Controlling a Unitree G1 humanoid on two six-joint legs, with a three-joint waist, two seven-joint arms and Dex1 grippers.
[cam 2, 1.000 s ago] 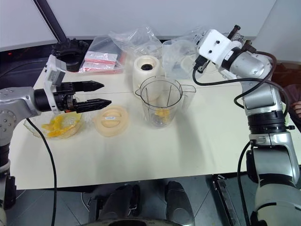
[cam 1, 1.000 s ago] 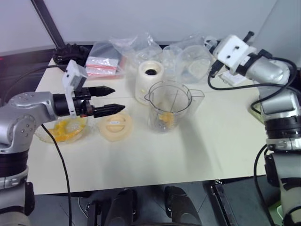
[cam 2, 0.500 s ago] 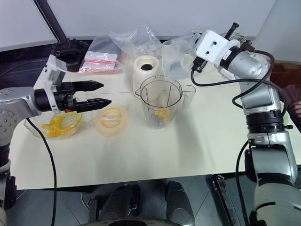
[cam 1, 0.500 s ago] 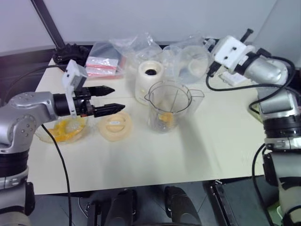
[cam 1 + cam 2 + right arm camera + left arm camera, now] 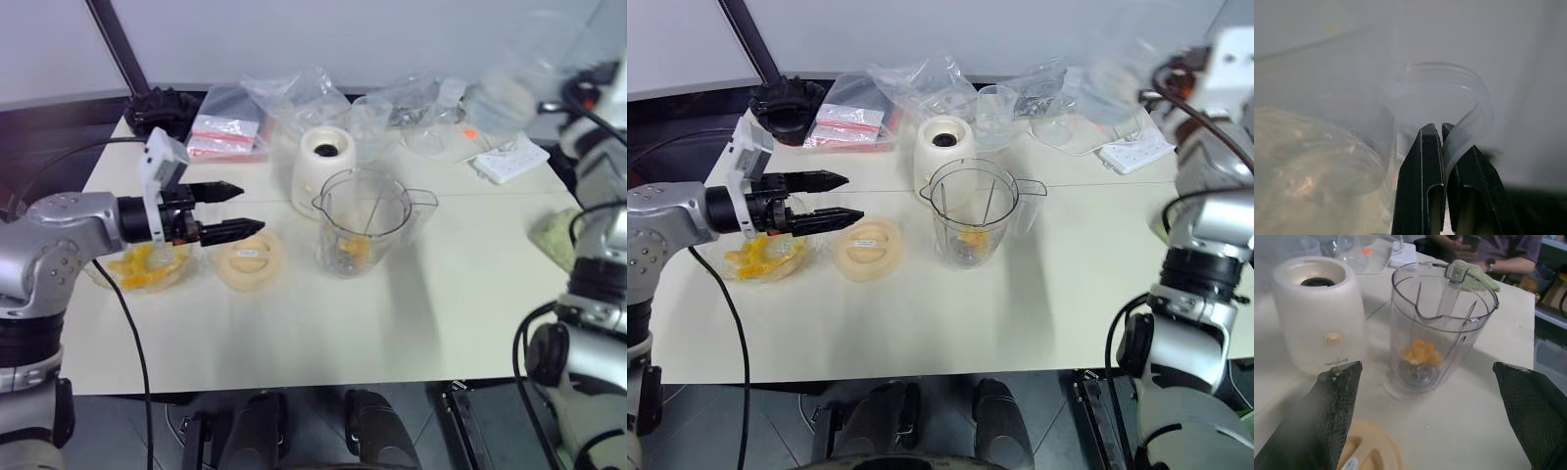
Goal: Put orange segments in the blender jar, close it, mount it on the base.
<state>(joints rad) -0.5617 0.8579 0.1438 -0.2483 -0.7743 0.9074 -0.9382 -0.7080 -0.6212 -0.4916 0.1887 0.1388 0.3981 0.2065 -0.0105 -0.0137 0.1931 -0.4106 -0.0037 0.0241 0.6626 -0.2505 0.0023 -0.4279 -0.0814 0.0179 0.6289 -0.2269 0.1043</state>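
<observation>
There is open tabletop (image 5: 493, 247) beside the green cloth. My right gripper should keep lowering the clear container by its loop (image 5: 1480, 93) until the container stands there, then let go.
The blender jar (image 5: 364, 223) stands upright mid-table with a few orange segments (image 5: 1420, 352) at its bottom. More orange segments (image 5: 137, 269) lie in a glass bowl (image 5: 103, 279) at the left. The cream base (image 5: 325, 171) stands just behind the jar. A cream round lid (image 5: 248, 260) lies flat between bowl and jar. My left gripper (image 5: 230, 209) hovers open and empty above the bowl and lid, pointing toward the jar. My right gripper (image 5: 1437, 128) is shut on the loop of a clear plastic container (image 5: 514, 83), held up at the far right.
Crumpled plastic bags (image 5: 284, 98) and a small clear measuring cup (image 5: 996, 103) sit at the back. A black ridged round object (image 5: 162, 106) is at the back left. A white power strip (image 5: 509, 162) and a green cloth (image 5: 554, 235) lie right. A seated person (image 5: 1488, 254) is beyond the table.
My right arm has swung to the right and rolled, carrying the clear plastic container away from the back of the table. The left arm has kept still. The camera view has shifted slightly.
</observation>
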